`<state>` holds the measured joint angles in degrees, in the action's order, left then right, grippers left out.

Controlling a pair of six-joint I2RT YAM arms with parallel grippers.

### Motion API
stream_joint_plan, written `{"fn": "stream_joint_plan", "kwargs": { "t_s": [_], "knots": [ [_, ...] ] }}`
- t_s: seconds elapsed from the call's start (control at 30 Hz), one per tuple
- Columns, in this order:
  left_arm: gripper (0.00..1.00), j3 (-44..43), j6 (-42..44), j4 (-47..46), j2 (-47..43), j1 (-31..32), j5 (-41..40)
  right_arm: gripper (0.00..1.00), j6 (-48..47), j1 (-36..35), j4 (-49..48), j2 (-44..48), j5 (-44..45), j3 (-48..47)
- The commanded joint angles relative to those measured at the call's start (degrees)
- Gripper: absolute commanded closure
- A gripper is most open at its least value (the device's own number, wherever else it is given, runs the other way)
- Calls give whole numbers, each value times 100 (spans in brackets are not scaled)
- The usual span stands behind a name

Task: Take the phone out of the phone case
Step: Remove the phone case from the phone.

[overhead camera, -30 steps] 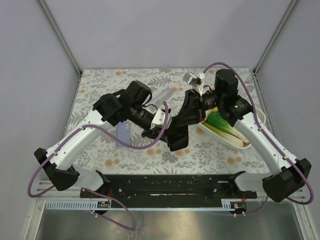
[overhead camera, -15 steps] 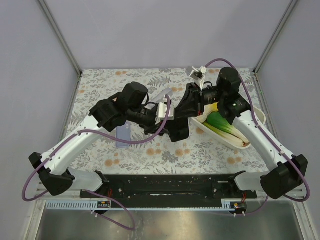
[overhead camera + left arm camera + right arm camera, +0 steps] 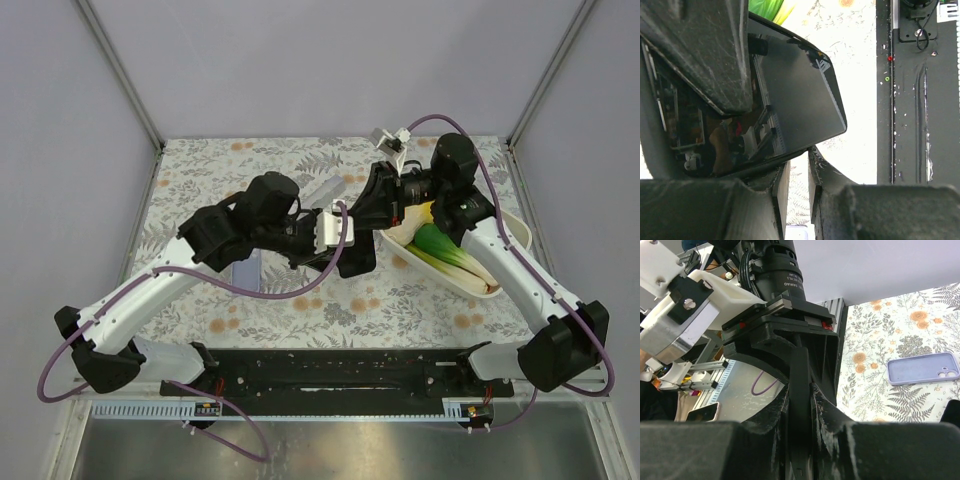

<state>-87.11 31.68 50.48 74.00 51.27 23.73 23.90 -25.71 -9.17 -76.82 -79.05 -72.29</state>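
The fingers of the robot's left gripper are squeezing only the rim on the phone's long edge, so the left gripper should open, turn and clamp that edge across both sides.
The black phone (image 3: pixel 356 256) hangs in the air above the middle of the table, out of its case. My right gripper (image 3: pixel 378 212) is shut on its upper end; in the right wrist view the phone (image 3: pixel 801 365) stands edge-on between the fingers (image 3: pixel 801 392). My left gripper (image 3: pixel 338 245) comes in from the left and has its fingertips (image 3: pixel 796 161) at the phone's lower edge, without gripping it; the dark screen (image 3: pixel 800 95) fills much of that view. The lavender phone case (image 3: pixel 245 270) lies empty on the table to the left, and the right wrist view also shows the case (image 3: pixel 922 368).
A white oval dish (image 3: pixel 518 236) holding a leek (image 3: pixel 440 250) sits on the right side of the floral tablecloth. A clear object (image 3: pixel 326 188) lies behind the left wrist. A black rail (image 3: pixel 330 372) runs along the near edge. Grey walls close in on three sides.
The right gripper has carried the phone a little farther back, and it has turned more upright. The left arm has reached farther right. The case has not moved.
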Motion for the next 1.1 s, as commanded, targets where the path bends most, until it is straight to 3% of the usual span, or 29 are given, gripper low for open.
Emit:
{"fn": "stream_joint_plan", "kwargs": {
  "t_s": [0.0,0.03,0.1,0.3,0.5,0.6,0.77,1.07],
  "knots": [
    [100,63,488,-838,106,112,-492,100,564,-136,10,70,188,-101],
    [100,63,445,-821,89,103,-466,100,406,-136,160,79,223,-127],
    [83,63,427,-803,45,77,-456,100,221,-136,424,105,249,-171],
    [46,63,356,-662,-104,-125,-290,100,-7,-127,661,141,319,-233],
    [17,107,277,-530,-350,-503,-26,100,-35,-83,706,132,328,-250],
    [13,124,190,-521,-474,-740,96,100,-61,-83,715,132,363,-242],
    [13,-77,-512,-574,-527,-1092,965,100,-420,-83,1134,184,539,-268],
    [23,45,-3069,-1944,-395,-1488,2337,100,-1072,-92,1567,518,1040,-198]
  ]
}}
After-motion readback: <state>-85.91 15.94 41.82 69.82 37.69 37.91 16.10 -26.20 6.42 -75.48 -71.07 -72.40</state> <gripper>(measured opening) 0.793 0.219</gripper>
